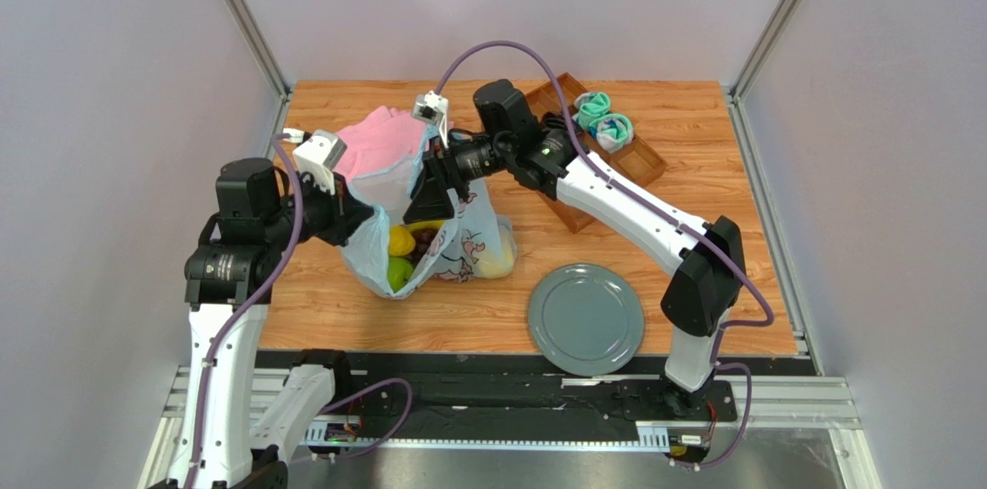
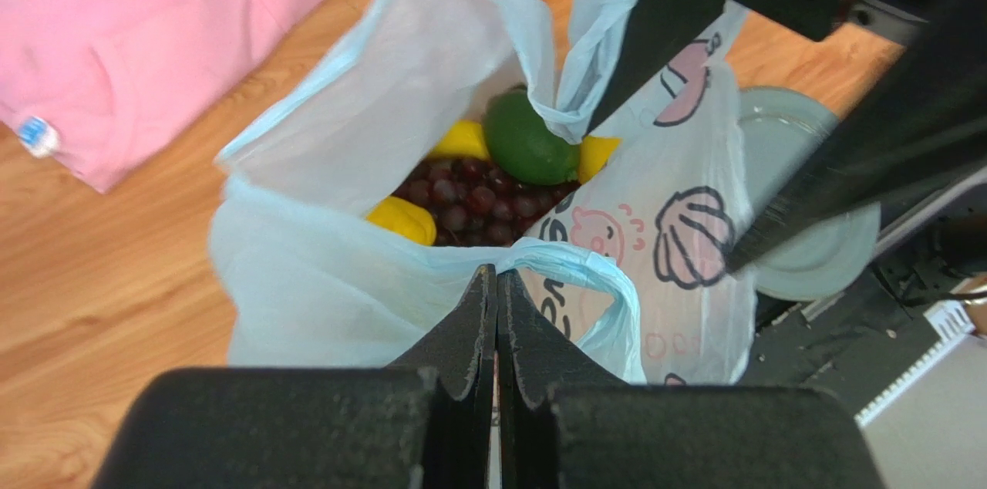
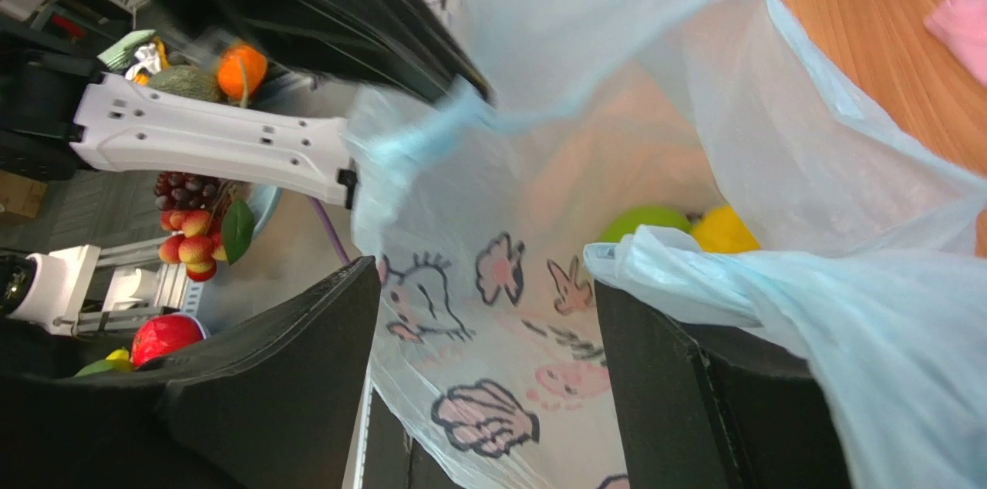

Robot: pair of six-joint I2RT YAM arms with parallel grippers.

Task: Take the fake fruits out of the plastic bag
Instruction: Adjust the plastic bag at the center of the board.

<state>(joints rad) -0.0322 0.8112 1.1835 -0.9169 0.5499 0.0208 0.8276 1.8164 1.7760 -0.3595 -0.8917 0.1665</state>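
My right gripper has a bag handle (image 3: 695, 266) hanging over its finger at the bag's opening, so I should pull my right gripper back toward the wooden tray (image 1: 570, 213) before I reach in.
The pale-blue plastic bag (image 1: 475, 248) stands open at the table's middle, with its cartoon print facing the near right. Inside it I see a green fruit (image 2: 527, 140), yellow lemons (image 2: 403, 220) and a dark grape bunch (image 2: 475, 198). My left gripper (image 1: 355, 218) is shut on the bag's left rim (image 2: 545, 263) and holds it up. My right gripper (image 1: 431, 198) is open at the bag's mouth. In the right wrist view the printed wall (image 3: 498, 316) lies between its fingers (image 3: 695, 397), and a bag handle drapes over one finger. Green (image 3: 643, 221) and yellow (image 3: 724, 231) fruit show beyond.
A pink cloth (image 1: 382, 140) lies just behind the bag. A grey plate (image 1: 585, 318) sits at the near right. A wooden tray (image 1: 635, 165) at the back right holds rolled teal socks (image 1: 602, 119). Grey walls enclose the table.
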